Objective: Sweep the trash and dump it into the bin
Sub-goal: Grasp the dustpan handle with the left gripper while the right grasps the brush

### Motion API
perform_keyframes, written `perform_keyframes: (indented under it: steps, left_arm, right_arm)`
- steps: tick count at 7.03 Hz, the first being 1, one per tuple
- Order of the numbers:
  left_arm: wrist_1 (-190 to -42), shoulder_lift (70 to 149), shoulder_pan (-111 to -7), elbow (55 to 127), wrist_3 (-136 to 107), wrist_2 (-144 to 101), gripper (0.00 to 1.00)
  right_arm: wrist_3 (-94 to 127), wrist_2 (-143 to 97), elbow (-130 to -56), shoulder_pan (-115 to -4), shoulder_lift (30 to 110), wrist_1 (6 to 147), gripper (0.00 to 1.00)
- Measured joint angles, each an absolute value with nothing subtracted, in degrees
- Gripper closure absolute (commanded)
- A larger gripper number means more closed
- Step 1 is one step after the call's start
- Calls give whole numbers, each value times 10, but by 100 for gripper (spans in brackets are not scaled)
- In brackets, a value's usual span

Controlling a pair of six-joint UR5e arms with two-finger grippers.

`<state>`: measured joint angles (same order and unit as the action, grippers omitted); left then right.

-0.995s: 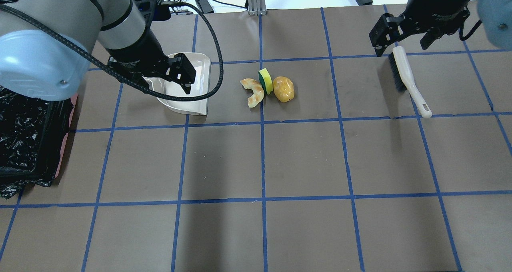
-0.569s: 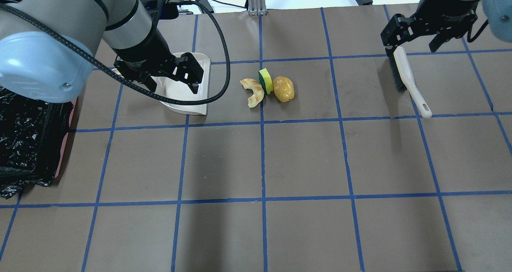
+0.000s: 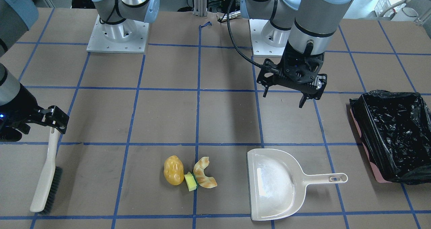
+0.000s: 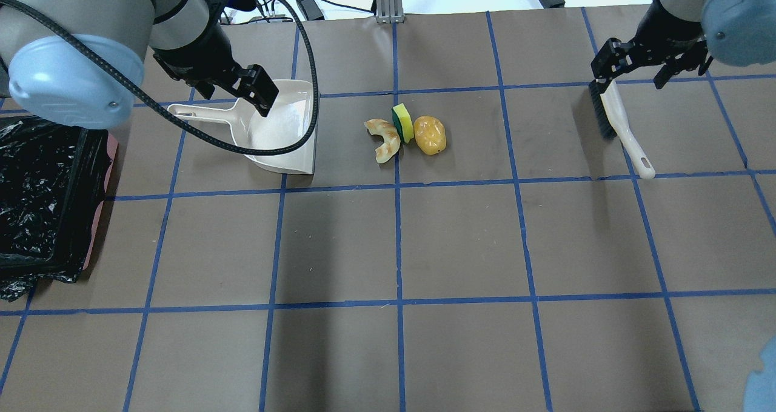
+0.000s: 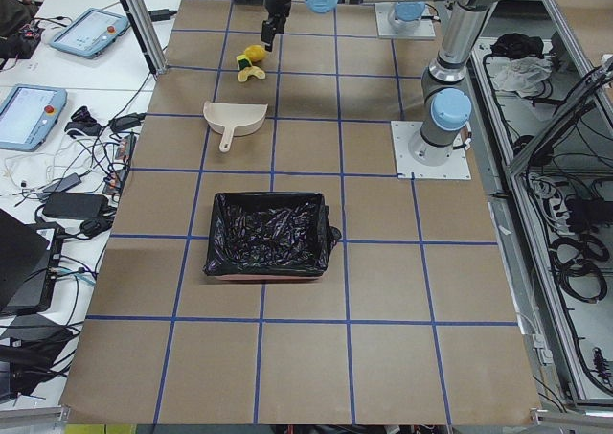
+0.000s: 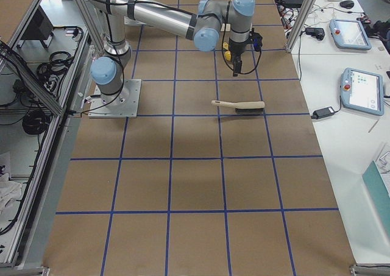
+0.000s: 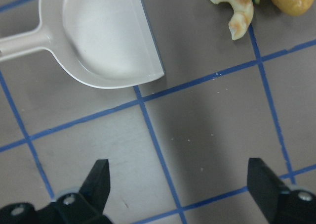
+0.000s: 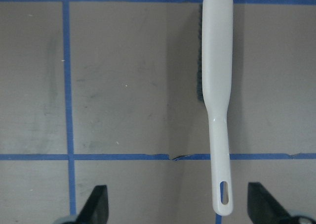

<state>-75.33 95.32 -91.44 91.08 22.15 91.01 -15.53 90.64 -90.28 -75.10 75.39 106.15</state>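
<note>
My right gripper should keep going down toward the holed end of the white brush's narrow handle, its open fingers set across the handle, and close there.
The trash lies together on the table: a potato (image 4: pixel 429 134), a sponge block (image 4: pixel 402 122) and a croissant piece (image 4: pixel 385 139); they also show in the front view, the potato (image 3: pixel 173 170) leftmost. The pink bin (image 4: pixel 36 206) with its black bag stands at the table's left end (image 3: pixel 394 131). My left gripper (image 3: pixel 283 100) is open and empty, held above the table near the beige dustpan (image 4: pixel 279 127). My right gripper (image 4: pixel 629 76) is open and empty above the handle end of the white brush (image 4: pixel 618 121).
The dustpan (image 3: pixel 272 185) lies flat, its mouth toward the trash and its handle toward the bin. The brush (image 8: pixel 217 85) lies flat on the table's right side. Blue tape lines grid the brown tabletop.
In the overhead view my left gripper has moved up and left off the dustpan's bowl, uncovering its handle. My right gripper has shifted right and come down lower, still above the brush.
</note>
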Motion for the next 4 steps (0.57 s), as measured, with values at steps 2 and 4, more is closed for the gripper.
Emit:
perform_keyframes:
  steps: [2, 4]
  left_arm:
    - [-740, 992, -863, 890, 383, 920, 0]
    - [-693, 1041, -822, 877, 531, 927, 0]
  right_arm:
    - [-184, 906, -939, -710, 738, 1076, 1]
    - [-208, 908, -995, -687, 726, 1123, 1]
